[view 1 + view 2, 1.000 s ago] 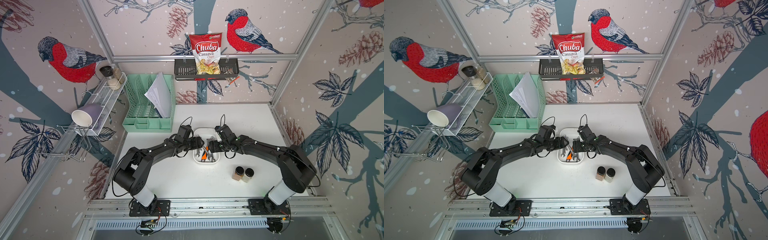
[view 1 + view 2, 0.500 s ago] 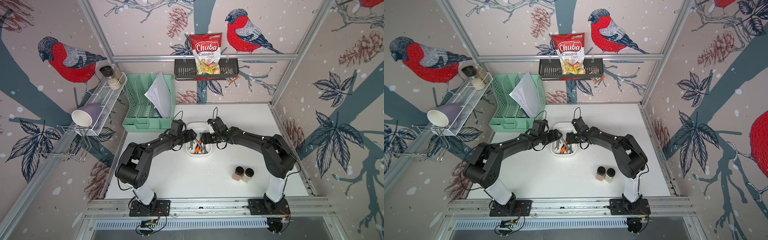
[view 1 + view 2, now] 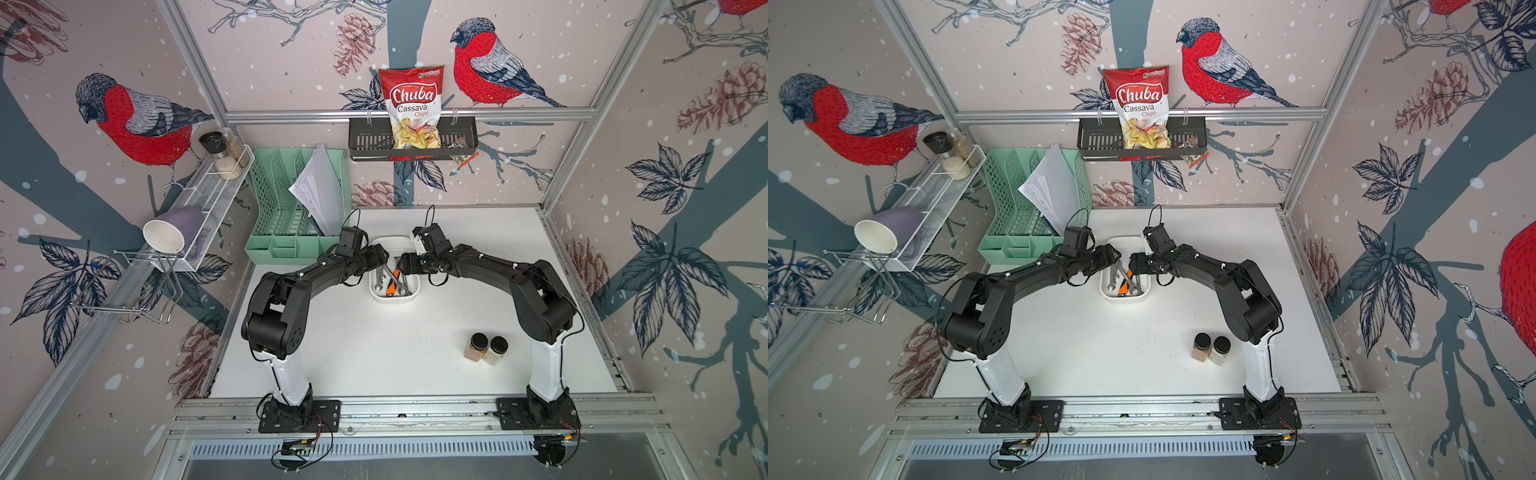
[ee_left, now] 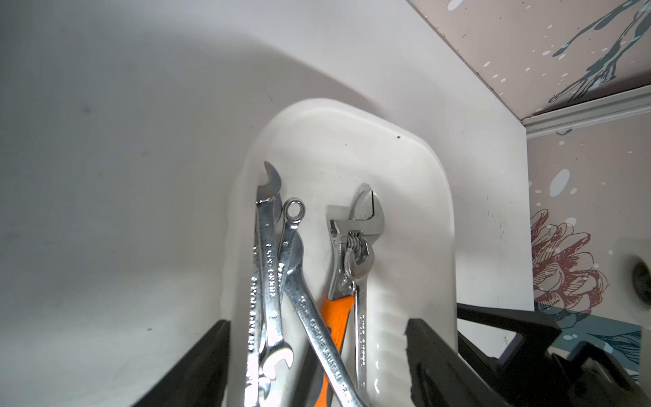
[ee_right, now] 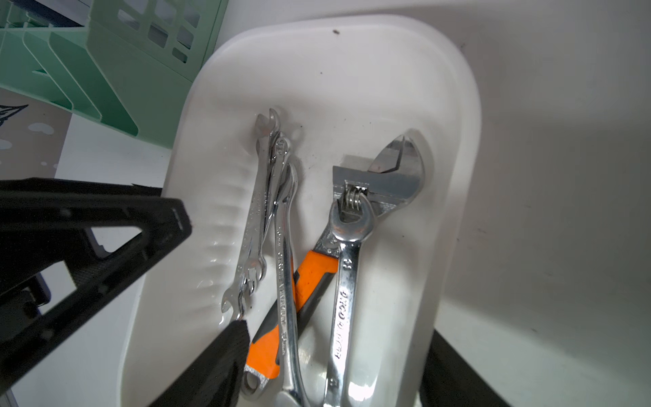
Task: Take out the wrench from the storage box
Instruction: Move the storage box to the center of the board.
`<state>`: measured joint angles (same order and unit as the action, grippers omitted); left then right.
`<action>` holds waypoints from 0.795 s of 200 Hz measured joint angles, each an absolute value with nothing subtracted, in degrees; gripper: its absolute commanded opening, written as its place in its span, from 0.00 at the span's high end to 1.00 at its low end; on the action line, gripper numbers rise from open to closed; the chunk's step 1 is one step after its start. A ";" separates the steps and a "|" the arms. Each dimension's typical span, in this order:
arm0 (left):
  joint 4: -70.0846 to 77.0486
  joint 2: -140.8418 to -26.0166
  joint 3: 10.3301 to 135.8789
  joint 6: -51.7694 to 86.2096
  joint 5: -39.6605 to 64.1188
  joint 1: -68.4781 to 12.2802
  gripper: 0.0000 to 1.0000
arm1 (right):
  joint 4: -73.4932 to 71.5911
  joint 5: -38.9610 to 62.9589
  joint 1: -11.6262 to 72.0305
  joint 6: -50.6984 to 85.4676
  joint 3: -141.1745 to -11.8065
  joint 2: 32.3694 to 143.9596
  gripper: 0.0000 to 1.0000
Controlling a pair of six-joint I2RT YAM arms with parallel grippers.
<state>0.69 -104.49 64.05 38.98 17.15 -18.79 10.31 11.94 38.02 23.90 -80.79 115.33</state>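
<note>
The robot's left gripper sits astride the storage box's rim (image 4: 235,319) and crowds the space above the wrenches, so it should pull back before the right gripper reaches for the chrome wrenches (image 4: 293,251).
The storage box (image 3: 393,299) (image 3: 1124,297) is a shallow white tub at mid-table. In it lie several chrome wrenches (image 5: 347,282) (image 4: 267,253) and an adjustable wrench (image 5: 380,183) (image 4: 355,225) with an orange handle. My left gripper (image 3: 384,259) (image 4: 317,322) hangs over the box's left side, jaws wide apart and holding nothing. One of its fingers (image 5: 141,225) is by the rim outside the box. My right gripper (image 3: 399,264) (image 5: 338,327) is open over the right side. It has one finger above the wrenches and one outside the wall, and grips nothing.
A mint-green file organizer (image 3: 291,208) holding papers stands just behind and left of the box. Two spice jars (image 3: 486,347) stand at the front right. A black wall basket (image 3: 365,141) with a chips bag hangs at the back. A white wire shelf (image 3: 208,199) with a cup is on the left wall.
The storage box has slid toward the back and slightly left. Both grippers have gone with it, staying over it, and the arms reach further. Neither gripper's opening has changed.
</note>
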 measured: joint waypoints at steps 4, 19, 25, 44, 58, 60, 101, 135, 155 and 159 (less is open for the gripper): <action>0.60 -104.68 64.23 38.98 17.06 -18.79 0.20 | 10.22 12.03 38.00 23.90 -80.79 115.44 0.23; 0.32 -105.45 64.86 38.98 16.88 -18.76 0.20 | 9.78 12.14 37.93 23.92 -80.79 115.70 0.22; 0.19 -105.69 65.06 38.98 16.86 -18.76 0.20 | 9.61 12.14 37.93 23.92 -80.79 115.79 0.22; -0.14 -106.06 65.28 38.96 16.84 -18.70 0.20 | 9.37 12.12 37.91 23.90 -80.79 116.11 0.21; -0.25 -106.10 65.28 38.96 16.88 -18.65 0.20 | 9.15 12.12 37.85 23.90 -80.79 116.22 0.21; -0.25 -106.10 65.25 38.96 16.88 -18.65 0.20 | 9.13 12.12 37.82 23.90 -80.79 116.22 0.21; -0.30 -104.29 63.72 38.96 16.47 -18.63 0.18 | 8.67 12.21 37.36 23.86 -80.58 115.42 0.20; -0.47 -102.87 62.74 39.00 15.00 -18.63 0.18 | 8.58 12.14 37.12 23.68 -80.40 114.52 0.19; -0.47 -101.62 62.24 39.16 14.81 -18.63 0.18 | 8.58 12.08 37.10 23.70 -79.72 113.49 0.19; -0.49 -101.32 62.08 39.18 14.83 -18.63 0.18 | 8.58 12.08 37.08 23.70 -79.61 113.34 0.19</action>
